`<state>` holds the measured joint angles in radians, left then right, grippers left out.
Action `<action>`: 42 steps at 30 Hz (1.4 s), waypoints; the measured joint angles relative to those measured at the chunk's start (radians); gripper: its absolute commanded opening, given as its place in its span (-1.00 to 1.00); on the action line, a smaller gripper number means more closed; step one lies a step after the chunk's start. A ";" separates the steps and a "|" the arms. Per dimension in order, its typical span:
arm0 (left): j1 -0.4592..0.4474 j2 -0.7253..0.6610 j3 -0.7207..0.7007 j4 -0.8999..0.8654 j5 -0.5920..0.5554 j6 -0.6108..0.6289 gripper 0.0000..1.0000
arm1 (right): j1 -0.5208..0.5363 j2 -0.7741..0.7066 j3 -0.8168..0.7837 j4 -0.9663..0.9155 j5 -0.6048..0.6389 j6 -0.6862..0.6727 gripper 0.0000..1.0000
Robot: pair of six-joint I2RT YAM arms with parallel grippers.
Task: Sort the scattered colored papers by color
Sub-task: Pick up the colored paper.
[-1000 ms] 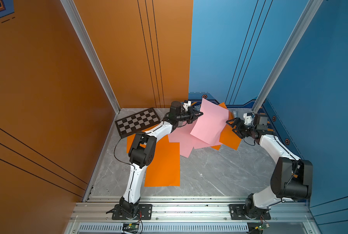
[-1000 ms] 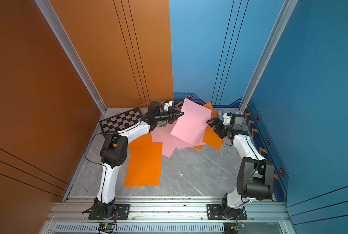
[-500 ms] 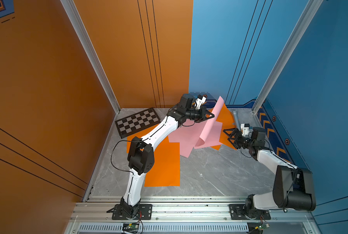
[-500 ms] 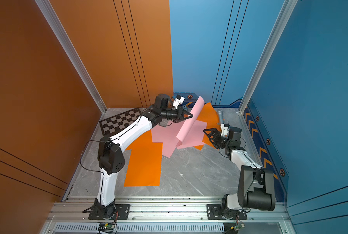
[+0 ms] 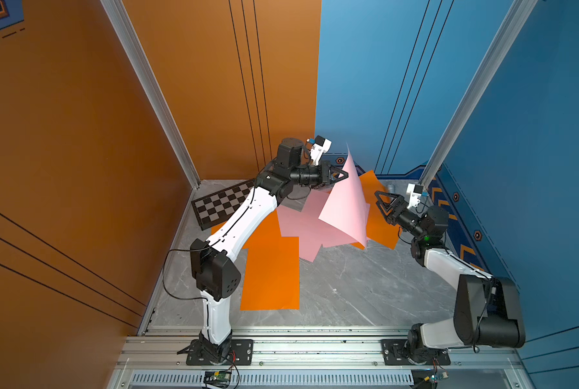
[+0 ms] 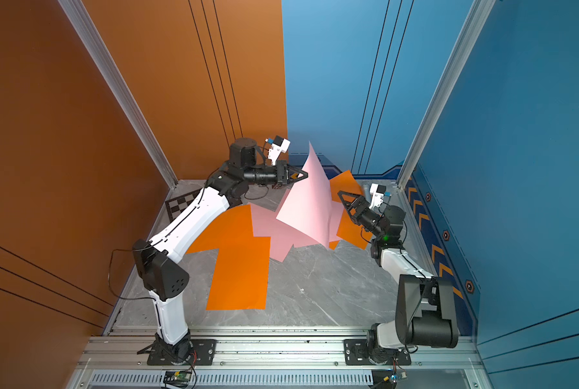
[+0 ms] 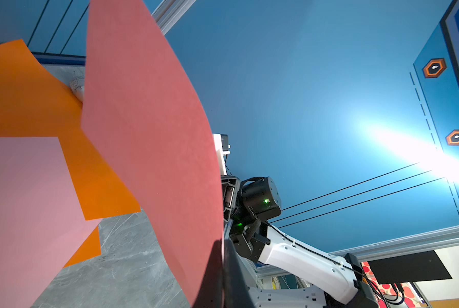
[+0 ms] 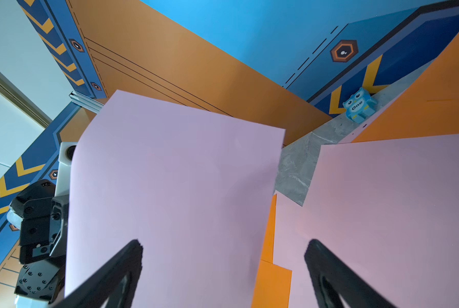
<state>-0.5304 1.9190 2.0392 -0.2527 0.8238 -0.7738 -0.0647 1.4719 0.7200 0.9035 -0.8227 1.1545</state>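
Note:
Next, my open right gripper pinches the paper's loose edge [image 5: 363, 199], takes the paper over and lays it flat, because the pink paper's broad side [image 8: 178, 190] stands toward it.
My left gripper [image 5: 344, 175] [image 6: 304, 175] [image 7: 223, 249] is shut on the edge of a pink paper [image 5: 345, 208] [image 6: 310, 205] [image 7: 148, 133]. That sheet stands lifted, curved and nearly upright over the pile. My right gripper [image 5: 381, 205] [image 6: 344, 204] [image 8: 224, 243] is open just right of the sheet, apart from it, with nothing between its fingers. Under the lifted sheet more pink papers [image 5: 301, 229] [image 6: 274, 232] lie flat. Orange papers lie at the left front [image 5: 271, 269] [image 6: 241, 269] and at the right [image 5: 380, 229] [image 6: 348, 229], partly overlapped by the pink ones.
A black-and-grey checkered board [image 5: 220, 205] [image 6: 180, 205] lies at the back left, partly under my left arm. A small grey cylinder [image 5: 390, 187] [image 6: 365, 188] sits at the back right by the wall. A blue owl toy [image 8: 359, 105] stands against the back wall.
My left arm has raised the pink sheet and turned it from slanted to nearly upright. My right gripper has drawn back from the sheet's right edge and stands a little wider.

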 measured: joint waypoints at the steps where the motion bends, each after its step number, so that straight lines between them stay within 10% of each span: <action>1: 0.002 -0.004 -0.002 0.000 0.000 0.000 -1.00 | 0.016 0.031 0.002 0.034 0.008 0.024 0.96; 15: 0.043 0.012 -0.017 -0.018 0.016 -0.004 -1.00 | 0.200 0.351 0.161 0.449 0.041 0.386 0.90; 33: -0.026 0.444 0.603 -0.029 0.229 -0.103 -1.00 | 0.026 0.321 0.019 0.476 0.067 0.417 0.94; 42: -0.013 0.231 0.369 -0.026 0.239 -0.044 -1.00 | 0.045 0.240 0.077 0.480 0.068 0.501 0.99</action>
<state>-0.5438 2.1502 2.4081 -0.2783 1.0630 -0.8177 -0.0193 1.7123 0.7967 1.3838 -0.7544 1.6554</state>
